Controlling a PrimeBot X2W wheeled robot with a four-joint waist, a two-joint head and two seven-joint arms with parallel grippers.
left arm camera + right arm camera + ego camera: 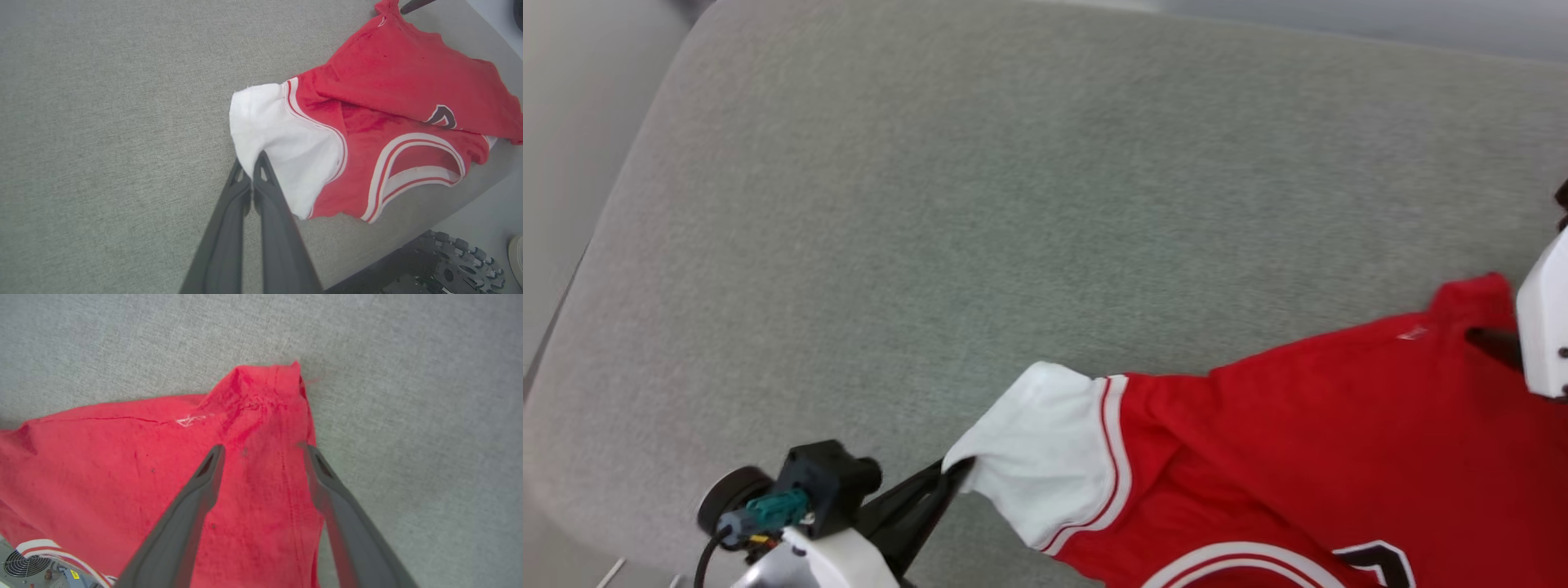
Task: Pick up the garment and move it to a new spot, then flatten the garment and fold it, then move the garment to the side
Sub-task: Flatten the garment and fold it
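The garment (1365,421) will spread out into a broad red panel when the robot lifts and carries it, because a loose red fold (1250,485) partly hides the black print.
The garment (1339,433) is a red jersey with a white short sleeve (1045,449) and striped trim, lying partly folded over itself at the lower right of the grey padded surface (1013,204). My left gripper (249,173) is shut on the edge of the white sleeve (282,139), its fingers (931,498) reaching in from the lower left of the head view. My right gripper (261,451) is open, its two fingers spread above the far red corner (265,396) of the garment with nothing pinched. Part of a black, white-outlined print (443,116) shows on top of the folded-over layer, at its edge.
The grey surface stretches wide to the left of and beyond the garment. Its near edge (388,245) runs close to the collar. Below that edge are my base and a studded wheel (466,261). Pale floor (572,122) borders the surface's left side.
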